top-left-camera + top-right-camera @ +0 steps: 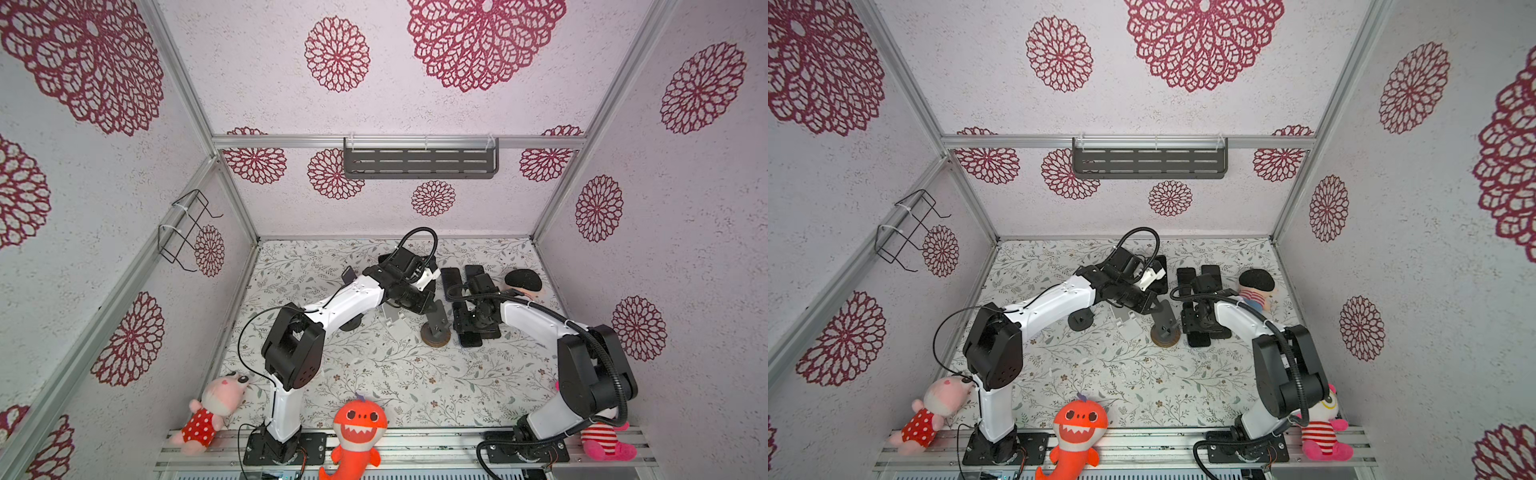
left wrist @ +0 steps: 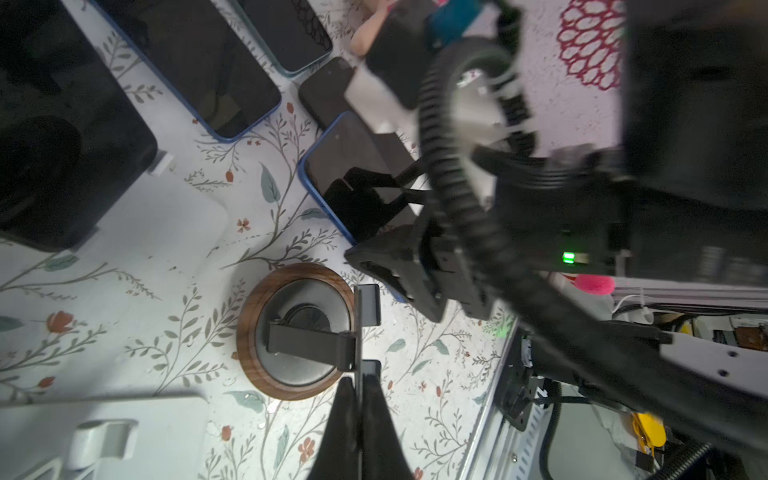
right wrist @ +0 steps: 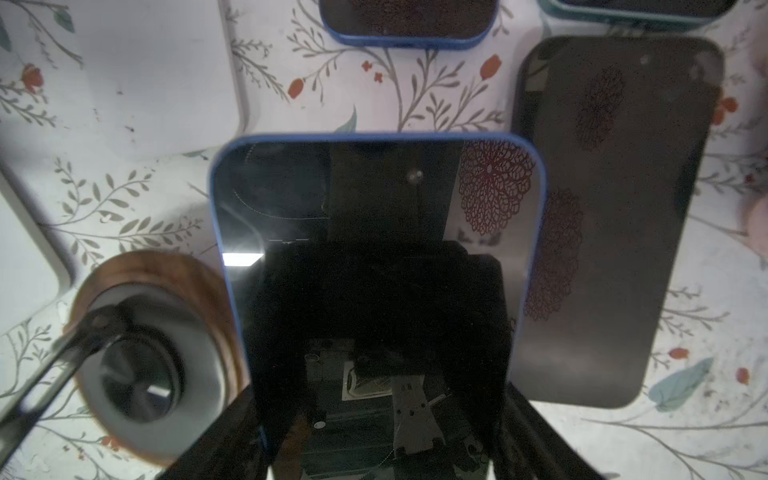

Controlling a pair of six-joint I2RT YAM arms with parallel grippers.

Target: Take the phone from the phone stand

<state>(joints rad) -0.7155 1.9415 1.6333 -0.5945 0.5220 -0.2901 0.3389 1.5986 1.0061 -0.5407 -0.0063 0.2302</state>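
Observation:
My right gripper keeps bringing the held phone [image 3: 380, 264] down beside the black phone [image 3: 620, 224] until it lies flat, as it is face up and clear of the stand.
The phone [image 3: 374, 216] has a blue case and a dark screen. My right gripper [image 3: 380, 415] is shut on its long sides and holds it off the table. It hangs beside the phone stand [image 2: 297, 332], apart from it. The stand has a round wooden base and a thin grey plate [image 2: 359, 328] with two small hooks, and its cradle is empty. My left gripper [image 2: 359, 388] is shut on the edge of that plate. Both top views show the stand [image 1: 435, 332] [image 1: 1165, 336] mid-table, with the phone [image 1: 470, 340] just to its right.
Other phones lie flat on the floral mat: a black one [image 3: 615, 208] beside the held phone and a blue-cased one [image 3: 407, 20] beyond it. A white stand [image 1: 392, 318] sits left of the wooden one. Plush toys line the front rail, among them an orange one [image 1: 359, 428].

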